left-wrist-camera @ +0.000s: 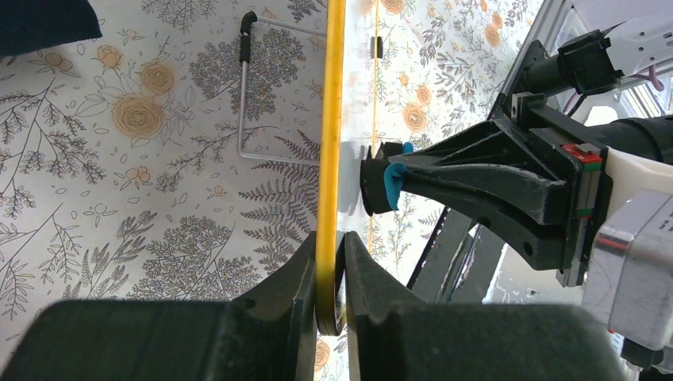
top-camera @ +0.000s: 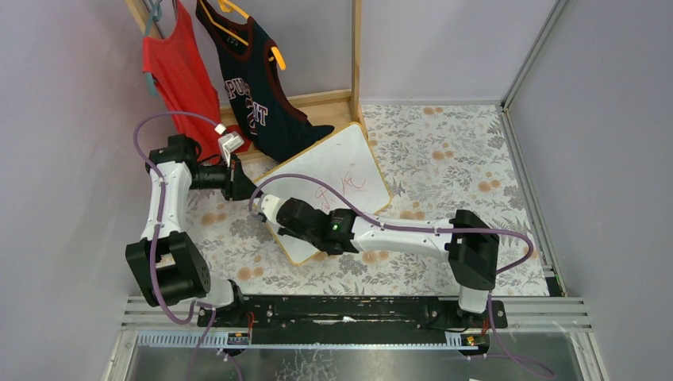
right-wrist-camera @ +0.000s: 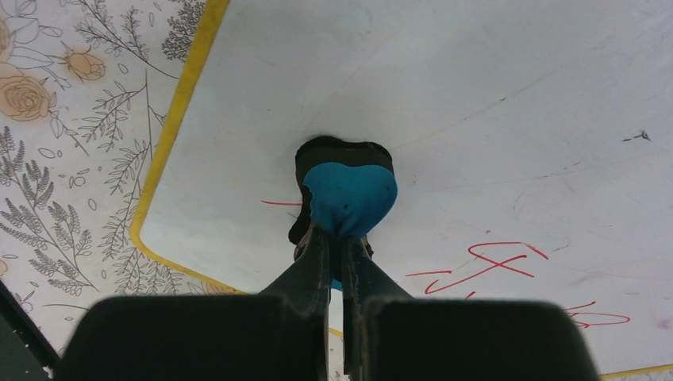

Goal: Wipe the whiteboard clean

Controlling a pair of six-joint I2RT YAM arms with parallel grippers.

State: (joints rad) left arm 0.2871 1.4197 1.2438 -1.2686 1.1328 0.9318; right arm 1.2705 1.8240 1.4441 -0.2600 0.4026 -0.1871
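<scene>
I see a short red mark (right-wrist-camera: 280, 203) between the eraser and the board's yellowish frame, so my right gripper should sweep the eraser back toward the board's near corner (right-wrist-camera: 151, 236).
The whiteboard (top-camera: 337, 163), white with a yellowish wood frame, lies tilted on the floral table cover and carries red marks (top-camera: 340, 188). My left gripper (top-camera: 248, 189) is shut on the board's left edge; in the left wrist view the frame edge (left-wrist-camera: 330, 119) runs between the fingers (left-wrist-camera: 305, 278). My right gripper (right-wrist-camera: 337, 248) is shut on a blue-and-black eraser (right-wrist-camera: 348, 186) pressed on the board (right-wrist-camera: 492, 87) near its left corner, left of the red marks (right-wrist-camera: 484, 268). The eraser (left-wrist-camera: 386, 184) also shows in the left wrist view. In the top view my right gripper (top-camera: 270, 211) hides it.
A wooden clothes rack (top-camera: 356, 55) stands at the back with a red shirt (top-camera: 178, 71) and a navy jersey (top-camera: 254, 91) hanging down to the board's far corner. A bent metal wire stand (left-wrist-camera: 243, 103) lies under the board. Walls close in on both sides.
</scene>
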